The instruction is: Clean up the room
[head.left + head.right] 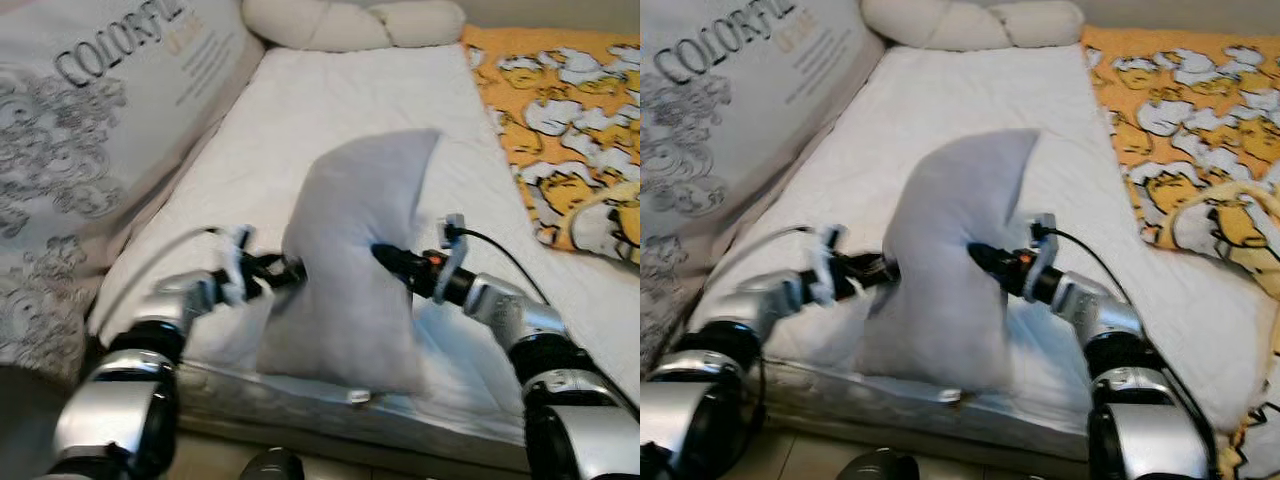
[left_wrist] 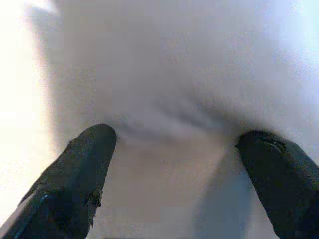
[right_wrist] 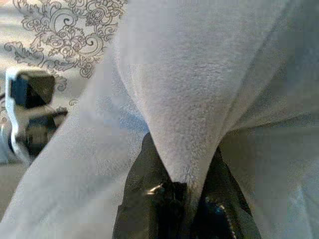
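My grippers will lift both pillow sides, and the pillow's top will spread upright rather than flop, since the light grey pillow's plump top (image 1: 348, 262) stands bowed (image 1: 376, 178) above them.
A light grey pillow (image 1: 355, 260) stands on end at the front edge of the white mattress (image 1: 330, 100), held between my two arms. My right gripper (image 1: 385, 258) is shut on a pinched fold of the pillow's right side; the right wrist view shows the fabric (image 3: 184, 89) squeezed between the black fingers (image 3: 137, 199). My left gripper (image 1: 285, 270) presses against the pillow's left side. In the left wrist view its fingers (image 2: 75, 184) stand wide apart and open, with the pillow's surface (image 2: 179, 89) bulging between them.
A big white cushion with grey swirls and printed letters (image 1: 90, 130) leans along the bed's left side. A cream knotted pillow (image 1: 350, 22) lies at the head. An orange cartoon-print blanket (image 1: 560, 110) covers the right. A dark object (image 1: 270, 465) sits on the floor below.
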Controlling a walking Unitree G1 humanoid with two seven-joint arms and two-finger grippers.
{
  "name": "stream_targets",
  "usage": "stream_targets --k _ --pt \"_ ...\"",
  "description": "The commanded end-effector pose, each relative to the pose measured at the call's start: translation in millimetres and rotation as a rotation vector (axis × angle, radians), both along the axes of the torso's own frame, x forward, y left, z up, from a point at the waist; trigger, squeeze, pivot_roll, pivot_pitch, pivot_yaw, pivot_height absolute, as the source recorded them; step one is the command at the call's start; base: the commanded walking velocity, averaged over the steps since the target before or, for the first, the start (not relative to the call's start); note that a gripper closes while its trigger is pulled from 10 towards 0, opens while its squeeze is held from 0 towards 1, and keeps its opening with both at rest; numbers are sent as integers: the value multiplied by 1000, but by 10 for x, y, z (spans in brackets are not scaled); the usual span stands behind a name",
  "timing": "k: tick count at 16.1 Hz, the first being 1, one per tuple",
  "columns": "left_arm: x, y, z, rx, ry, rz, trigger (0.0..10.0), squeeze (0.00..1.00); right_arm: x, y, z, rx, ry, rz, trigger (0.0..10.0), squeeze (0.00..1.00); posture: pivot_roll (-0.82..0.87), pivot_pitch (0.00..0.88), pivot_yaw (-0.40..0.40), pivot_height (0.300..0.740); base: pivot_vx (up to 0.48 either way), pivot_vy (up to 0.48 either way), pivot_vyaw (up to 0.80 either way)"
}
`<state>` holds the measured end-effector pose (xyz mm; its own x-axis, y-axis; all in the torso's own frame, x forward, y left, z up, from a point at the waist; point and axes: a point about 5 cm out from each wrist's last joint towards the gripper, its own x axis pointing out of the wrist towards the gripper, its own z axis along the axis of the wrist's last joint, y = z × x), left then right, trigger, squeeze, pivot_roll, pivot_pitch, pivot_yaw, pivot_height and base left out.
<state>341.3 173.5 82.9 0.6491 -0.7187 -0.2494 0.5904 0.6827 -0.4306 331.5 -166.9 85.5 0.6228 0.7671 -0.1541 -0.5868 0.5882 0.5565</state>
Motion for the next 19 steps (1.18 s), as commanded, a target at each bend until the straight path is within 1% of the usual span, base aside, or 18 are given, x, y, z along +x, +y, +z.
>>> stream_targets --k 1,2,3,4,5,6,7,8,9,10,11,13,14,15,16,17,18,19 --pt "93 30 134 -28 -34 56 10000 0 -40 -40 -73 -20 25 -3 0 0 -13 0 95 740 0 0 0" --pt "164 128 140 2 -13 223 10000 871 -112 -211 -211 -92 83 -51 0 0 -25 0 108 740 0 0 0" --pt "178 120 135 9 -13 250 10000 1000 -144 -258 -260 -113 105 -64 0 0 -39 0 120 740 0 0 0" --pt "205 12 112 18 -10 281 10000 1000 -241 -387 -386 -164 153 -95 0 0 -56 0 134 740 0 0 0" --pt "207 -43 87 45 -7 280 10000 1000 -269 -418 -410 -176 159 -97 0 0 -56 0 134 740 0 0 0" --pt "206 -108 51 96 -4 277 10000 1000 -295 -448 -427 -184 164 -96 0 0 -70 0 140 740 0 0 0" --pt "197 -218 -12 149 9 282 10000 1000 -328 -478 -436 -174 168 -94 0 0 -82 0 139 740 0 0 0" --pt "197 -326 -52 198 1 302 10000 1000 -375 -507 -468 -176 176 -87 0 0 -87 0 138 740 0 0 0" --pt "180 -416 -87 216 16 277 10000 1000 -420 -528 -510 -189 186 -80 0 0 -90 0 138 740 0 0 0" --pt "146 -491 -134 244 32 220 10000 1000 -455 -538 -540 -194 195 -71 0 0 -90 0 138 740 0 0 0" --pt "94 -586 -182 230 46 143 10000 1000 -492 -543 -574 -203 207 -62 0 0 -95 0 147 740 0 0 0" --pt "18 -667 -269 222 92 84 10000 1000 -523 -541 -595 -205 209 -50 0 0 -96 0 149 740 0 0 0" --pt "-17 -715 -308 203 110 71 10000 1000 -533 -534 -597 -192 205 -47 0 0 -95 0 146 740 0 0 0" --pt "-43 -779 -328 151 131 70 10000 1000 -545 -523 -609 -190 206 -43 0 0 -95 0 146 740 0 0 0" --pt "-70 -860 -332 107 151 34 10000 1000 -548 -505 -617 -193 205 -38 0 0 -96 0 144 740 0 0 0" --pt "-105 -946 -335 80 165 -26 10000 1000 -542 -485 -617 -194 203 -32 0 0 -92 0 144 740 0 0 0" --pt "-156 -1023 -353 79 171 -106 10000 1000 -521 -460 -604 -192 194 -29 0 0 -92 0 143 740 0 0 0" --pt "-204 -1089 -353 54 167 -191 10000 1000 -479 -426 -568 -185 158 -31 0 0 -91 0 143 740 0 0 0"
